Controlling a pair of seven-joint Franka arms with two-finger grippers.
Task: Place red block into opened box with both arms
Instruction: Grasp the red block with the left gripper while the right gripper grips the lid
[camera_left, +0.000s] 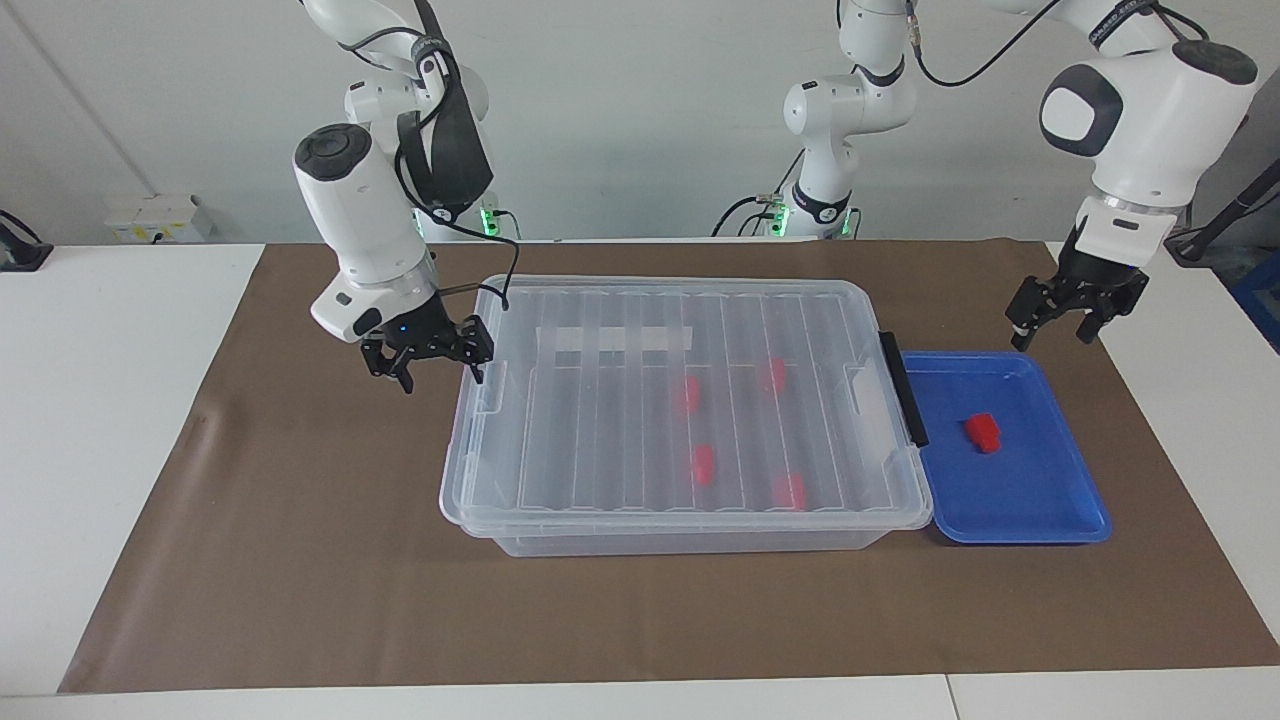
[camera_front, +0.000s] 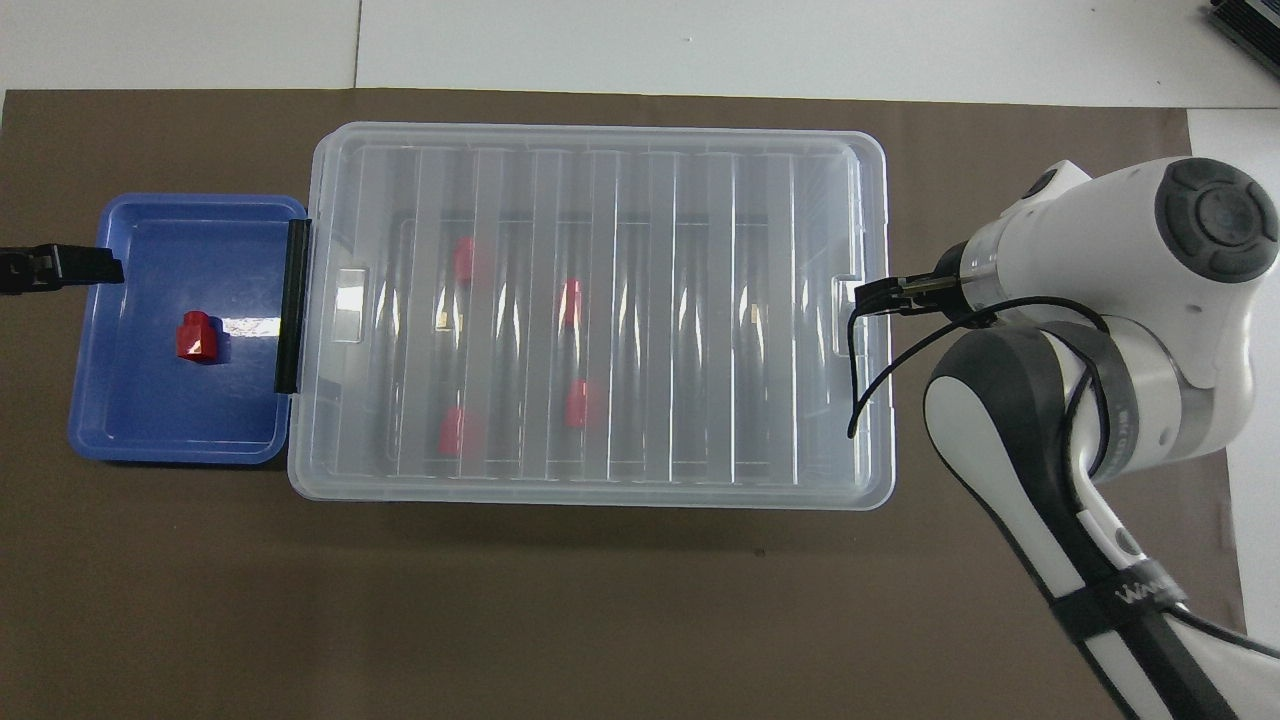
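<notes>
My right gripper will make the lid (camera_front: 648, 318) slide back flat when it pulls it, because the black latch bar (camera_front: 293, 306) sits outside the ribbed lid's rim.
The box (camera_left: 680, 516) is a clear bin with its ribbed lid (camera_left: 620, 330) lying shut on it and a black latch bar (camera_left: 903, 388) at the end toward the left arm. Through the lid several red blocks show. One red block (camera_left: 983, 432) (camera_front: 197, 335) lies in the blue tray (camera_left: 1020, 500). My left gripper (camera_left: 1050, 340) hangs open and empty over the tray's corner nearest its arm. My right gripper (camera_left: 440, 378) hangs open and empty at the box's end toward the right arm, close by the lid's rim. In the overhead view the right gripper (camera_front: 880, 296) shows as a dark tip at that rim.
The blue tray (camera_front: 160, 420) stands against the box's latch end. A brown mat (camera_left: 300, 520) covers the table under both. The right arm's white forearm (camera_front: 1110, 300) reaches over the mat beside the box.
</notes>
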